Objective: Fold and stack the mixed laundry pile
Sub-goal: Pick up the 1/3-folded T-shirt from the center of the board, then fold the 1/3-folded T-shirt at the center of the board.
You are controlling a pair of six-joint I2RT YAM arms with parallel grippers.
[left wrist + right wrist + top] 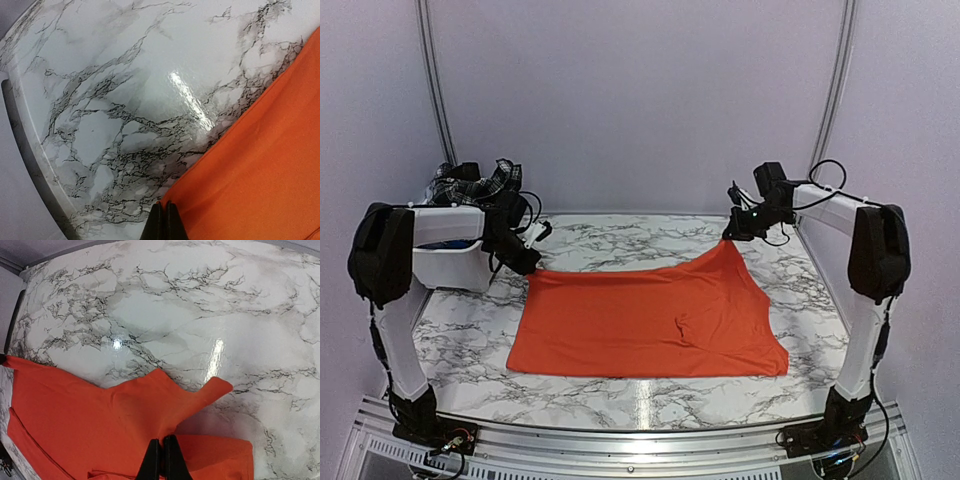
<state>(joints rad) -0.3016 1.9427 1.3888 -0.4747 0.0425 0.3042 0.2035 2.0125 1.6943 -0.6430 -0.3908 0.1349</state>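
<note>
The orange T-shirt's far corners are held in both grippers and its near cloth lies spread out. My right gripper should go on lowering the T-shirt's corner until it rests there.
A plain bright orange T-shirt lies spread on the marble table. My left gripper is shut on its far left corner, low at the table. My right gripper is shut on its far right corner and holds that corner lifted, so the cloth rises to a peak. The shirt also shows in the left wrist view and the right wrist view. A black-and-white plaid piece hangs over the white bin at the far left. The pale blue piece is out of view.
The white bin stands at the table's far left, just behind my left arm. Bare marble lies behind the shirt and along its left and right sides. Pale walls enclose the table at the back and sides.
</note>
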